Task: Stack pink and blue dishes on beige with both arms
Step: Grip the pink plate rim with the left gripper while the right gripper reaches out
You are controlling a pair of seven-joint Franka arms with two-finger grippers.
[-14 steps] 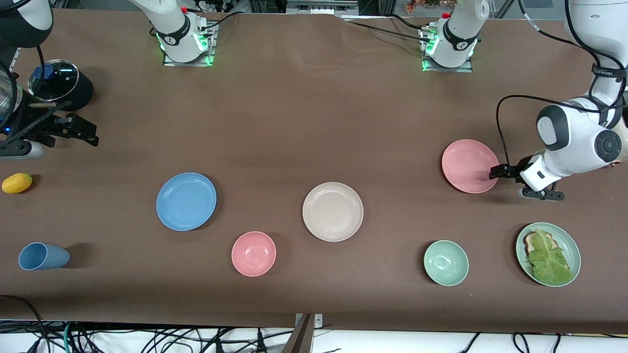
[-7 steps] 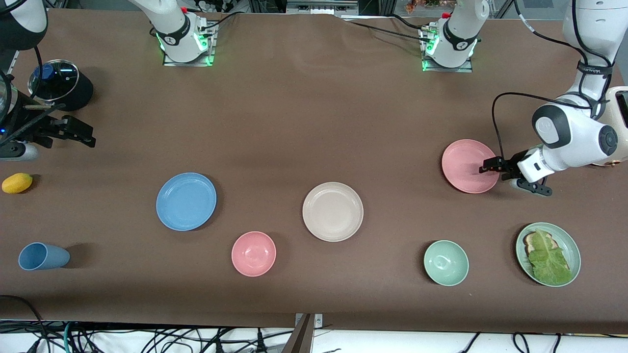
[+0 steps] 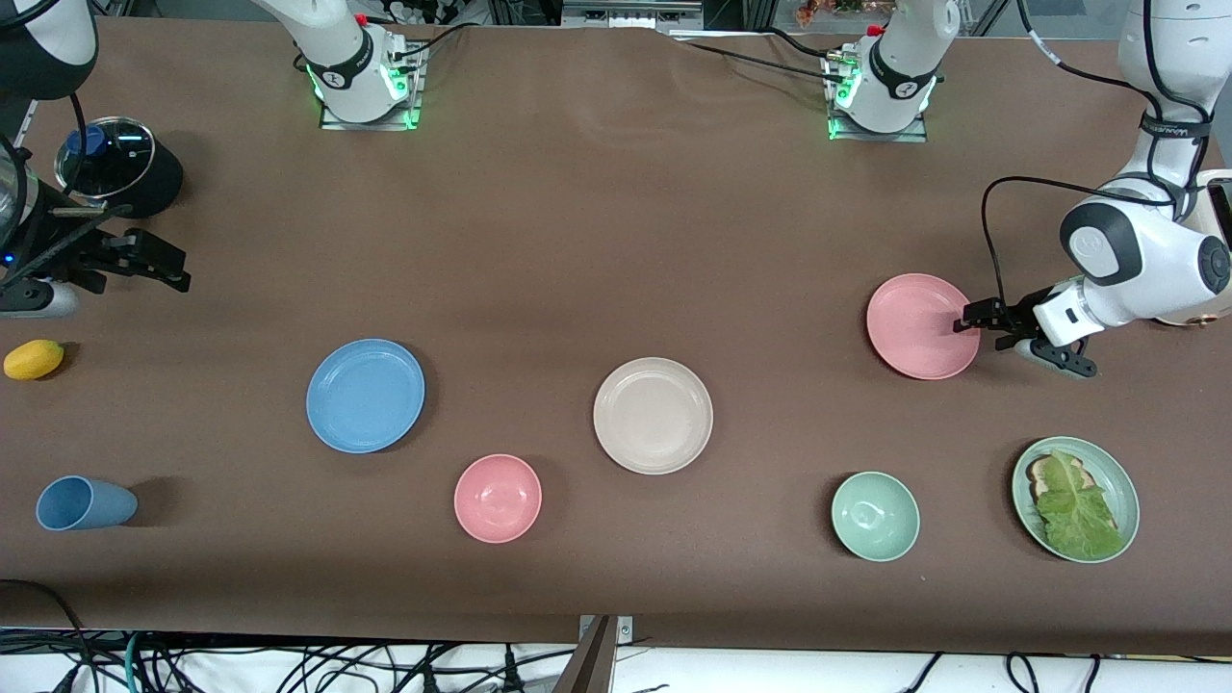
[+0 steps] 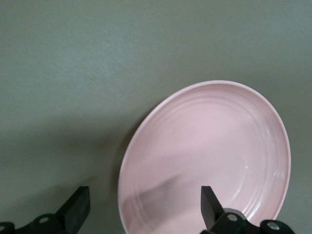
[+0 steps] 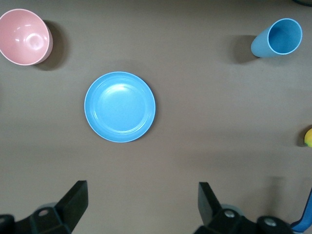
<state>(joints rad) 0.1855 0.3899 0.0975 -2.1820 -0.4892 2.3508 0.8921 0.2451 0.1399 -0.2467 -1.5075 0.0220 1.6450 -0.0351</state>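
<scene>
I expect the pink plate (image 3: 918,325) to cover nearly all of the beige plate (image 3: 654,416) when I stack it, because the two are equally wide.
The pale pink plate (image 3: 919,325) lies flat toward the left arm's end of the table. My left gripper (image 3: 963,320) is low at the plate's rim and open. In the left wrist view the pink plate (image 4: 209,156) fills the middle, and the left gripper (image 4: 145,209) straddles the rim, one finger over the plate and one over the table. The sky-blue plate (image 3: 366,395) and the beige plate (image 3: 653,415) lie untouched. My right gripper (image 3: 178,269) hangs open and empty at the right arm's end. Its wrist view shows the blue plate (image 5: 120,107) past the right gripper (image 5: 141,202).
Nearest the front camera are a blue cup (image 3: 85,502) lying on its side, a pink bowl (image 3: 498,498), a mint bowl (image 3: 875,516) and a green plate with lettuce (image 3: 1075,498). A yellow fruit (image 3: 34,359) and a lidded black pot (image 3: 117,164) sit by the right gripper.
The left gripper first reached in over the pink plate, then drew back a little to its rim. The plate has not moved. The right arm has barely shifted.
</scene>
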